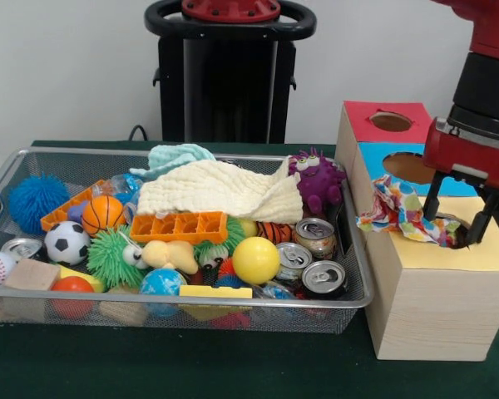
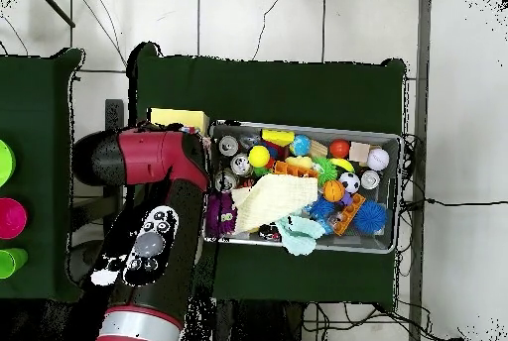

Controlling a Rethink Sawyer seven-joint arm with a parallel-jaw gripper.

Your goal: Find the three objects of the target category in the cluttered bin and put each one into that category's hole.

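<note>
My gripper will bring a hidden, bunched part of the many-coloured cloth (image 1: 406,214) out of the yellow hole (image 1: 454,234) when I pull up, because the cloth's end dips into that hole.
My gripper (image 1: 457,220) hangs over the yellow top (image 1: 482,253) of the wooden box, to the right of the wire mesh bin (image 1: 183,304). Its two fingers stand apart, one on each side of the yellow hole. A crumpled, many-coloured wrapper (image 1: 397,212) lies on the box top, its end between the fingers at the hole and its other end hanging over the box's left edge. I see no other such wrapper clearly in the bin. In the overhead view the arm (image 2: 159,208) hides the gripper and most of the box; the bin (image 2: 392,140) shows to its right.
The box also has a red top with a hole (image 1: 391,121) and a blue top with a hole (image 1: 409,167). The bin holds a cream cloth (image 1: 220,191), a pale blue cloth (image 1: 179,156), a purple plush (image 1: 318,179), cans (image 1: 316,237), balls and an orange tray (image 1: 179,226).
</note>
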